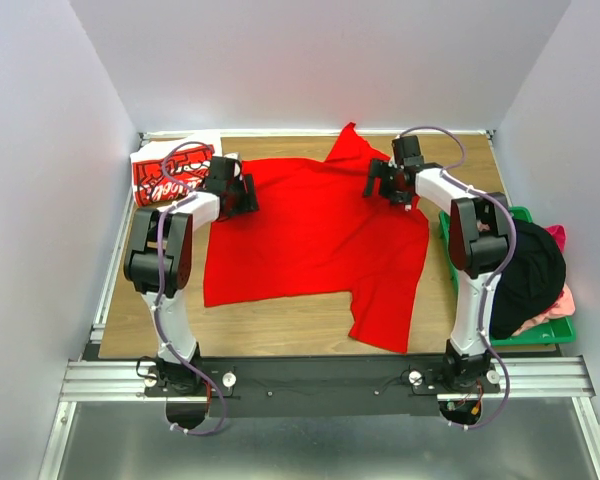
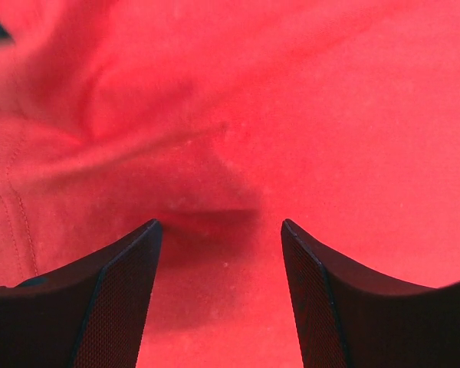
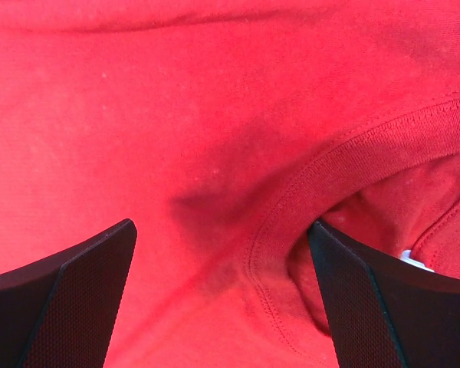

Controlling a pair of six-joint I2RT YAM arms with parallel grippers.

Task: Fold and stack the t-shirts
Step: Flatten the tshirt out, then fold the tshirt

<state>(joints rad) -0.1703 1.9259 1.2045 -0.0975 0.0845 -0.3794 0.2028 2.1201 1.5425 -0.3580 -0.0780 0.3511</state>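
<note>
The plain red t-shirt's front sleeve (image 1: pixel 384 322) is almost at the table's front edge. My grippers should push the shirt outward, away from that edge, first, and then my left gripper should take its front corner (image 1: pixel 210 300).
The plain red t-shirt (image 1: pixel 310 235) lies spread on the wooden table, one sleeve pointing to the back. The red t-shirt with white lettering (image 1: pixel 170 175) lies folded at the back left. My left gripper (image 1: pixel 246 196) is open and low on the plain shirt's left edge; in the left wrist view (image 2: pixel 220 224) red cloth with a small crease fills the gap between the fingers. My right gripper (image 1: pixel 382 186) is open at the shirt's back right; in the right wrist view (image 3: pixel 222 224) it straddles the ribbed collar (image 3: pixel 353 161), with one finger (image 3: pixel 368 307) inside the neck opening.
A green plastic crate (image 1: pixel 528 337) holding black and pink clothes stands at the right table edge, beside the right arm. White walls close in the table on three sides. Bare wood shows in front of the shirt (image 1: pixel 270 325).
</note>
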